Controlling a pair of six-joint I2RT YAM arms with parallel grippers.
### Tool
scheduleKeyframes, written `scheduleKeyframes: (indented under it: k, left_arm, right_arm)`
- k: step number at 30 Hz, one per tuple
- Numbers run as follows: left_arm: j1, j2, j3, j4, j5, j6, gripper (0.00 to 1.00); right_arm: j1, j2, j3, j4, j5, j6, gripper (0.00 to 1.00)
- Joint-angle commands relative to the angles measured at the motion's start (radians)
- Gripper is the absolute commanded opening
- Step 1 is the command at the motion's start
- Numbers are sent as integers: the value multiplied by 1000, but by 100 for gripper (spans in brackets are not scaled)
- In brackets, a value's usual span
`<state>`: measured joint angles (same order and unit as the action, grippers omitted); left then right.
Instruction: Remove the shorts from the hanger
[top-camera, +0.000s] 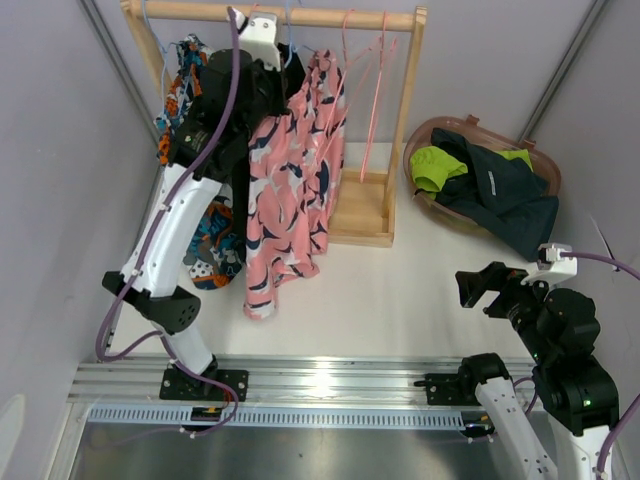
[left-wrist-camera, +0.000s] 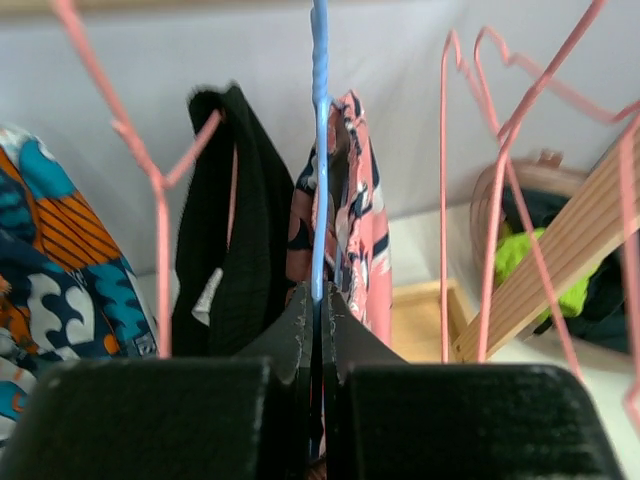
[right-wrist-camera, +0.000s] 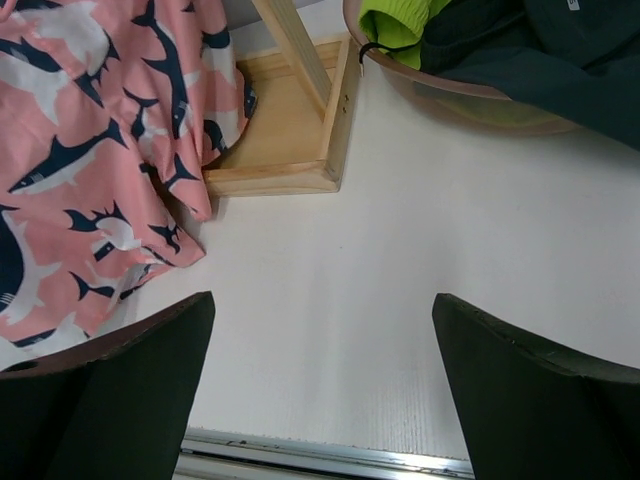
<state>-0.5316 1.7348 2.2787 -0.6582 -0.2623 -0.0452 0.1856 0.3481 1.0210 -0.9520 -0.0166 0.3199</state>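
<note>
My gripper is going to carry the pink shorts (top-camera: 293, 180) to the basket's rim, which the dark charcoal shorts (top-camera: 516, 212) already spill over. The pink shorts will hang over it too.
The pink shorts (top-camera: 295, 190) with navy-and-white print hang from a blue hanger (left-wrist-camera: 319, 150) on the wooden rail (top-camera: 330, 17). My left gripper (left-wrist-camera: 319, 300) is up at the rail (top-camera: 283, 55) and shut on the blue hanger's wire. The black shorts (left-wrist-camera: 245, 250) hang just left of it, mostly hidden behind my arm in the top view. The multicolour shorts (top-camera: 215, 250) hang further left. The lime green shorts (top-camera: 437, 167) and dark charcoal shorts (top-camera: 505, 190) lie in a basket. My right gripper (top-camera: 468, 290) is open and empty above the table (right-wrist-camera: 320, 300).
The wooden rack's base tray (top-camera: 365, 215) sits on the table. Two empty pink hangers (top-camera: 375, 90) hang at the rail's right end. The brown basket (top-camera: 430, 130) stands at the right. A metal rail (top-camera: 330, 385) runs along the near edge. Walls close in on both sides.
</note>
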Motion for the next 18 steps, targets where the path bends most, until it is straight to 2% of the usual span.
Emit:
scheduleKeyframes:
  k: [1,7,11,18]
  left_arm:
    - [7,-70,125,55,-3,-10,0]
    - [7,-109,188,88,29,-1,0]
    - [7,-168,134,74,40,-15,0]
    - [5,-412,-236,71,69,-18,0]
  right_arm:
    - [-5,-9,-6,33,-9,-8,99]
    - [-21,-12,-7,36,-19,-13,100]
    - [-32,-8,-7,42,-31,-16,99]
    - [-43,22,28,61,-63,-33,99]
